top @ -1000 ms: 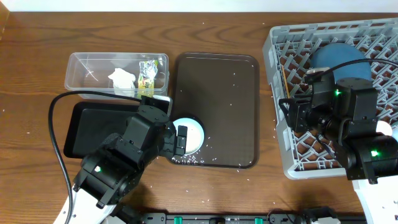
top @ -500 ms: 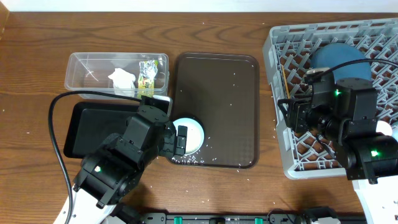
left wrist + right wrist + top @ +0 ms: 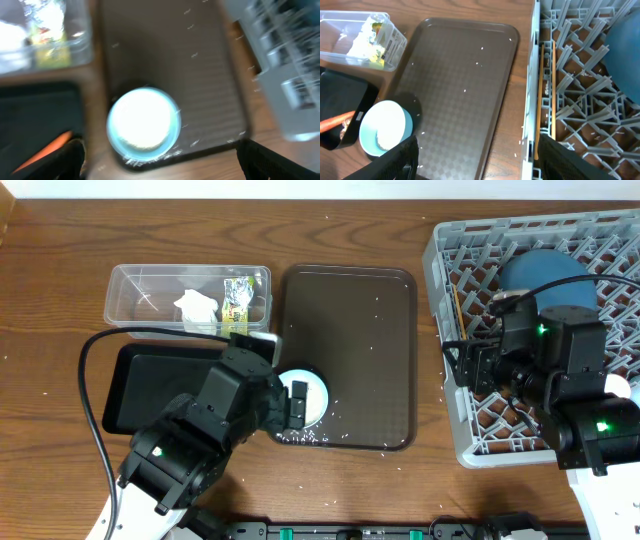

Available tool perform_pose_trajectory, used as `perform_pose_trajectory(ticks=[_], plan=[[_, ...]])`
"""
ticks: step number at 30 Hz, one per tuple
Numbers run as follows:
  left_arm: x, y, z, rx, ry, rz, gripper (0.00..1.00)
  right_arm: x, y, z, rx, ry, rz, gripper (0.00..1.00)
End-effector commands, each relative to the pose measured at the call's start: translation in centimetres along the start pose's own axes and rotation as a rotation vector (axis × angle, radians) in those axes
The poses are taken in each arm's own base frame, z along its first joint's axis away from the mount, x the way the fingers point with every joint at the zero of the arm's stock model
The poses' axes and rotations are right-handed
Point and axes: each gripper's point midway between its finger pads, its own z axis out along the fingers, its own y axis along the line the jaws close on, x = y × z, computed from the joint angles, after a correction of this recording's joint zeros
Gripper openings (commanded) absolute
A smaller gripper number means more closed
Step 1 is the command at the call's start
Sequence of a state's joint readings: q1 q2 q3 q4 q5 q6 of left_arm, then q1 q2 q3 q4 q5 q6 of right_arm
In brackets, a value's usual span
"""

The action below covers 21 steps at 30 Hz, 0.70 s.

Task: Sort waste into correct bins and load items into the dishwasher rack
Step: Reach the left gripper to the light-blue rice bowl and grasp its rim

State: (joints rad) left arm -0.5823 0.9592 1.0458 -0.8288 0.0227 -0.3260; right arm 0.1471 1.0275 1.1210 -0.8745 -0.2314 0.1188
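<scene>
The cup has white rice (image 3: 313,397) in it and stands near the black tray. Next, my left gripper picks the cup up and pours the rice into that tray (image 3: 145,392) before loading the rack.
A small cup with a blue inside (image 3: 308,394) stands at the front left corner of the brown serving tray (image 3: 350,330); it also shows in the left wrist view (image 3: 144,124) and the right wrist view (image 3: 384,129). My left gripper (image 3: 292,404) is open and empty, right at the cup. The clear tub (image 3: 140,292) holds the white tissue (image 3: 195,308) and the wrapper (image 3: 236,298). The carrot (image 3: 337,121) lies in the black tray (image 3: 150,385). The blue plate (image 3: 540,275) and chopsticks (image 3: 547,90) are in the grey rack (image 3: 450,250). My right gripper (image 3: 470,365) is open over the rack's left edge.
Loose white rice grains (image 3: 300,437) lie along the serving tray's front edge and scattered over it. A black cable (image 3: 90,395) loops across the black tray. The rack's wall stands close to the right of the serving tray.
My left gripper has shifted slightly to the right over the cup, and its wrist view is blurred by motion. The right arm has not moved.
</scene>
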Motion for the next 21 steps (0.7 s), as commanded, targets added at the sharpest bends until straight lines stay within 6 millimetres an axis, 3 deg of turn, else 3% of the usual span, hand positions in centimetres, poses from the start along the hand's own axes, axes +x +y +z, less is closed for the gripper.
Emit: perform_pose_trajectory(ticks=[1, 8, 10, 13, 17, 21], plan=[[0.9, -1.3, 1.2, 0.065, 0.076, -0.028, 0.98, 0.0, 0.5, -0.1, -0.014, 0.002, -0.009, 0.72], [4.8, -1.3, 6.8, -0.010, 0.322, -0.001, 0.99, -1.0, 0.0, -0.2, 0.002, -0.042, 0.060, 0.75], [6.1, -1.1, 8.6, -0.037, 0.395, 0.009, 0.95, -1.2, -0.1, -0.2, 0.002, -0.050, 0.060, 0.76], [8.4, -1.0, 11.0, -0.075, 0.504, 0.030, 0.78, -1.2, -0.1, -0.2, 0.003, -0.047, 0.060, 0.76], [10.9, -1.3, 13.9, -0.103, 0.599, 0.062, 0.75, -1.2, -1.0, -0.2, 0.054, -0.052, 0.101, 0.77], [12.2, -2.4, 16.5, -0.100, 0.612, 0.064, 0.68, -1.5, -1.5, -0.3, 0.085, -0.069, 0.133, 0.77]])
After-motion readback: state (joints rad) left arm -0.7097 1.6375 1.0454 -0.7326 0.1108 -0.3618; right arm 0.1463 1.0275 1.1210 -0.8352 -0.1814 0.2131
